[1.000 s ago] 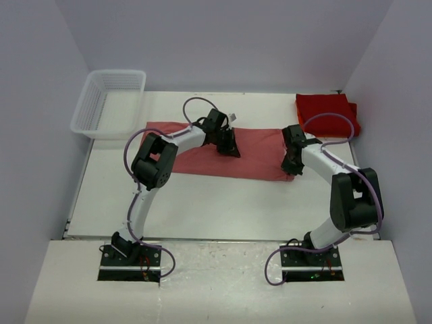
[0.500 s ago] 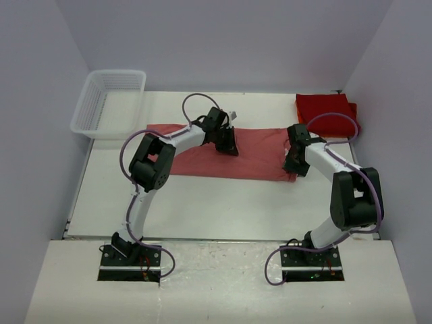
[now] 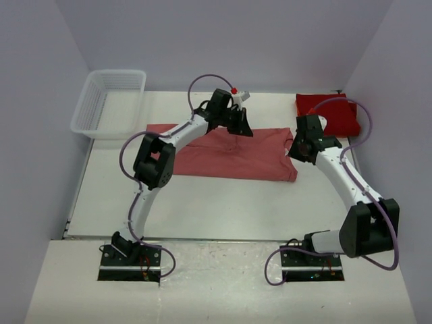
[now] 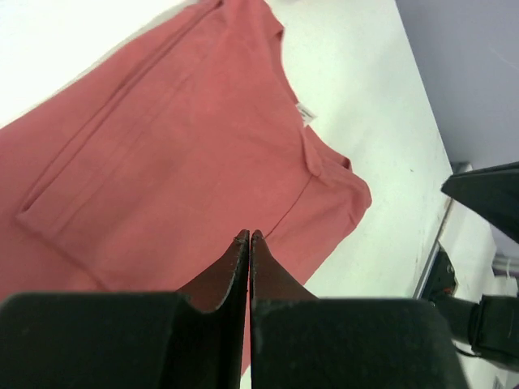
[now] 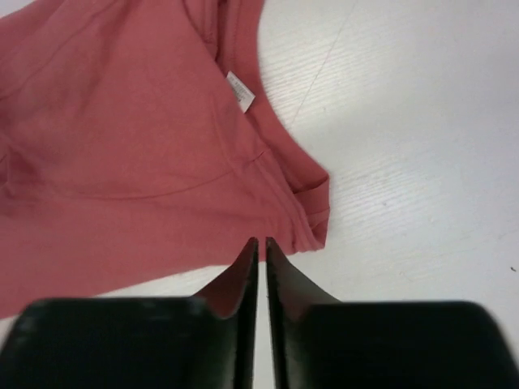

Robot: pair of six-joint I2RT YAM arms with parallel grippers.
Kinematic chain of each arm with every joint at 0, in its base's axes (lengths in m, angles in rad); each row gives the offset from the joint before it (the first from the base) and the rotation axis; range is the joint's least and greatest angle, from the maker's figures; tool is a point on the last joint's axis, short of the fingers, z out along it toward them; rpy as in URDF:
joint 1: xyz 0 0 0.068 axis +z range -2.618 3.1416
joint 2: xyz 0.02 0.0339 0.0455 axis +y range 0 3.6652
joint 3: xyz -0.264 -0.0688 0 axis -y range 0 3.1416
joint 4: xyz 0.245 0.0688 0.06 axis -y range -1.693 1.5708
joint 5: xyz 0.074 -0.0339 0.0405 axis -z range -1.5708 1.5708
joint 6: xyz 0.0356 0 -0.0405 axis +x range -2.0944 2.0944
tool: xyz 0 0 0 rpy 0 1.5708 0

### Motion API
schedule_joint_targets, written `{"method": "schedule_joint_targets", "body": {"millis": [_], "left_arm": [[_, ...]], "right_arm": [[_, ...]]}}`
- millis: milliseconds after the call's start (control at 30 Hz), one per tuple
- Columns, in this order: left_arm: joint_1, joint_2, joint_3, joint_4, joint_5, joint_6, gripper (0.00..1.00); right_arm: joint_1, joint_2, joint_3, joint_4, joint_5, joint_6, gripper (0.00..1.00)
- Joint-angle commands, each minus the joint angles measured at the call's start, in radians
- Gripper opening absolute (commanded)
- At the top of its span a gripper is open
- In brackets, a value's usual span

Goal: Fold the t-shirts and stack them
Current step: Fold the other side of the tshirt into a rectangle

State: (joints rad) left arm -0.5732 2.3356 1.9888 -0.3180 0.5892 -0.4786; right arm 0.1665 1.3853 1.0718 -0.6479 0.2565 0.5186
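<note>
The t-shirt lies crosswise, with its collar end (image 3: 285, 140) close to the robot's right gripper, so the left gripper should swing the hem end (image 3: 157, 127) to the front before the fold.
A faded salmon-red t-shirt (image 3: 216, 156) lies flat on the white table, folded into a long strip. It also shows in the left wrist view (image 4: 162, 154) and in the right wrist view (image 5: 122, 162), with its neck label up. My left gripper (image 3: 237, 132) hovers over the shirt's far edge, jaws shut and empty (image 4: 249, 237). My right gripper (image 3: 295, 150) hovers at the shirt's right end near the collar corner, jaws shut and empty (image 5: 261, 241). A stack of brighter red folded t-shirts (image 3: 335, 111) lies at the back right.
A white plastic mesh basket (image 3: 108, 101) stands at the back left corner. Grey walls close in the table on three sides. The right arm's links (image 4: 486, 324) show at the right edge of the left wrist view.
Both grippers have lifted off the salmon shirt. The left one moved back and right, the right one rose and swung back. The shirt lies still.
</note>
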Motion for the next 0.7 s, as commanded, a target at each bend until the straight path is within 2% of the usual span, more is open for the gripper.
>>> {"method": "schedule_joint_targets", "body": {"millis": [0,167,300,433,567,667], "left_arm": [[-0.031,0.096,0.053,0.097,0.187,-0.021,0.00],[-0.088,0.232,0.169,0.126,0.271,-0.049,0.00],[-0.112,0.283,0.191,0.148,0.282,-0.057,0.00],[-0.114,0.341,0.217,0.116,0.226,-0.051,0.00],[-0.102,0.421,0.336,0.021,0.149,-0.023,0.00],[-0.056,0.467,0.377,0.042,0.130,-0.038,0.00]], "right_arm": [[0.019,-0.060,0.031,-0.033,-0.048,-0.014,0.00],[0.045,-0.094,0.024,-0.047,-0.063,-0.020,0.00],[0.062,-0.118,0.010,-0.055,-0.060,-0.020,0.00],[0.099,-0.179,-0.012,-0.064,-0.074,-0.005,0.00],[0.172,-0.227,-0.024,-0.073,-0.082,0.033,0.00],[0.238,-0.246,-0.030,-0.078,-0.086,0.067,0.00]]}}
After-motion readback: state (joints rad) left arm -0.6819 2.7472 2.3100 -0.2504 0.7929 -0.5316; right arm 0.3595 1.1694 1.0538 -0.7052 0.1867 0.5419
